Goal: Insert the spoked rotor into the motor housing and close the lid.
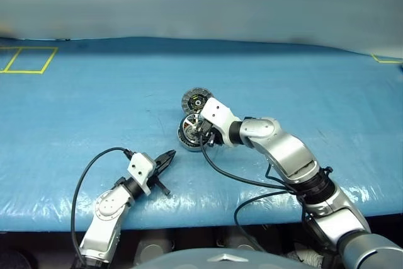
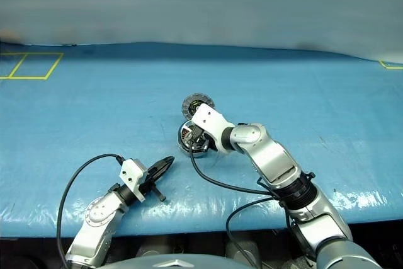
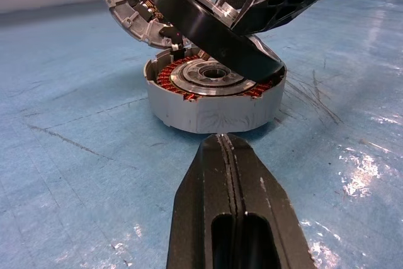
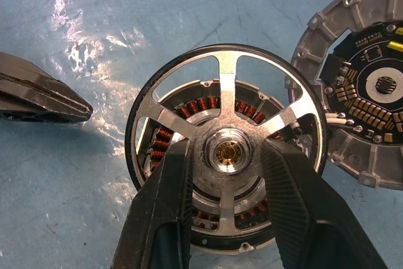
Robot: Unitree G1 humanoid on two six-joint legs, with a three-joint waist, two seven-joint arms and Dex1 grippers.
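I should let go of the rotor's hub (image 4: 228,153) with my right gripper, then close it and press the rotor down flat, because the spoked rotor is tilted over the motor housing's rim.
The motor housing (image 3: 214,113), a silver cup with copper windings, sits on the blue table. The spoked rotor (image 4: 227,66) hangs tilted just over it, its lower edge close to the housing's rim. My right gripper (image 4: 227,153) is shut on the rotor's hub, one finger on each side. The lid (image 4: 370,124), a grey ribbed disc with a dark centre, rests tilted right behind the housing (image 1: 189,134). My left gripper (image 1: 167,159) is shut and empty, lying low on the table near the housing and pointing at it.
A blue sheet (image 1: 302,86) covers the table, and its front edge runs just below both arms. Yellow tape squares (image 1: 28,59) mark the far left corner. Black cables (image 1: 245,181) loop from both wrists.
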